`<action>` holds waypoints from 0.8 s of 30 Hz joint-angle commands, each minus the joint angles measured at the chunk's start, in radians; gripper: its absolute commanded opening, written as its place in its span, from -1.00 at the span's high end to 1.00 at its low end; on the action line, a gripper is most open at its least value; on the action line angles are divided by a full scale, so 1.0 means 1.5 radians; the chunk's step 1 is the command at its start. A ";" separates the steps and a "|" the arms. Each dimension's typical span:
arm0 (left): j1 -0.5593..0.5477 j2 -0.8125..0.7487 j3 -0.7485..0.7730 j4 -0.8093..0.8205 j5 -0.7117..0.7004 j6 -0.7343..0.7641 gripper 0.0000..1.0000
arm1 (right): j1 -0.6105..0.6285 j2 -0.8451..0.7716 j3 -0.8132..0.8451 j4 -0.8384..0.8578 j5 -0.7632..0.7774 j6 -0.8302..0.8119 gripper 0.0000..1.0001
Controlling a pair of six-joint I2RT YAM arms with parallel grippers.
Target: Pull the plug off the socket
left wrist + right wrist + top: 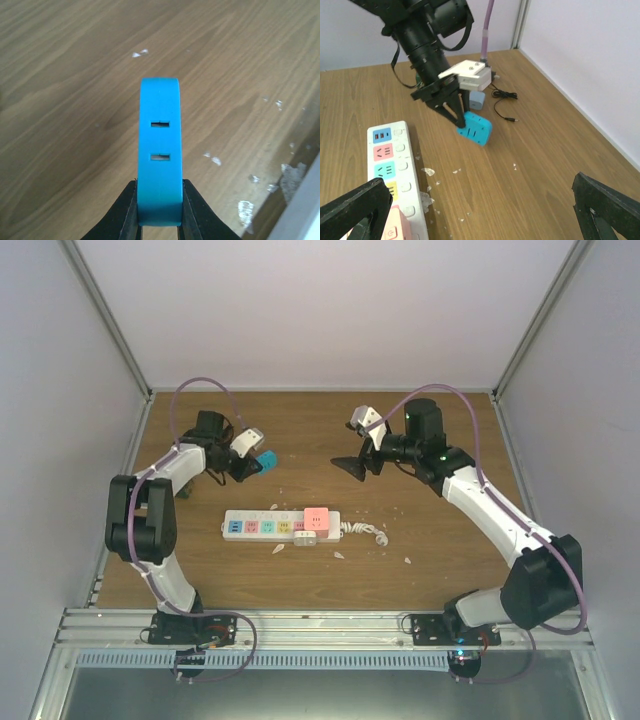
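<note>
I keep going with my left gripper to the open wood [484, 113] beside the light-blue adapter and let go of the blue plug [266, 461] there, because the plug is clear of the power strip.
The socket is a long white power strip [280, 526] with coloured faces, lying in the middle of the table. It also shows in the right wrist view [395, 170]. A pink cube plug [316, 520] sits in the strip near its coiled white cord [365, 532]. My left gripper [258, 465] is shut on a blue cube plug [160, 150], holding it low over the wood behind the strip and apart from it. The blue plug also shows in the right wrist view [475, 129]. My right gripper [352, 468] is open and empty, above the table behind the strip's cord end.
A small light-blue adapter [477, 100] and a thin black cable [502, 107] lie on the wood behind the left gripper. White flakes [340, 555] are scattered round the strip. Grey walls close the table at the back and on both sides.
</note>
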 commanded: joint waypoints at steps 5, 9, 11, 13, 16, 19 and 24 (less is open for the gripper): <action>0.038 0.045 0.031 0.065 -0.005 0.006 0.95 | -0.003 0.001 -0.016 -0.054 -0.017 -0.033 -0.99; 0.038 0.048 0.008 0.119 -0.100 0.019 0.93 | -0.003 -0.001 -0.024 -0.069 -0.009 -0.043 -0.99; 0.038 0.046 -0.013 0.156 -0.144 0.026 0.92 | -0.003 -0.001 -0.023 -0.080 -0.003 -0.045 -0.99; 0.038 0.047 -0.025 0.186 -0.173 0.036 0.92 | -0.002 -0.001 -0.028 -0.083 0.008 -0.044 -0.99; 0.038 0.050 -0.040 0.213 -0.214 0.059 0.91 | -0.003 -0.006 -0.043 -0.083 0.021 -0.049 -0.99; 0.038 0.052 -0.054 0.235 -0.255 0.082 0.88 | -0.003 -0.007 -0.049 -0.091 0.020 -0.055 -0.99; 0.036 0.059 -0.085 0.301 -0.351 0.126 0.85 | -0.002 -0.013 -0.064 -0.080 0.014 -0.060 -0.99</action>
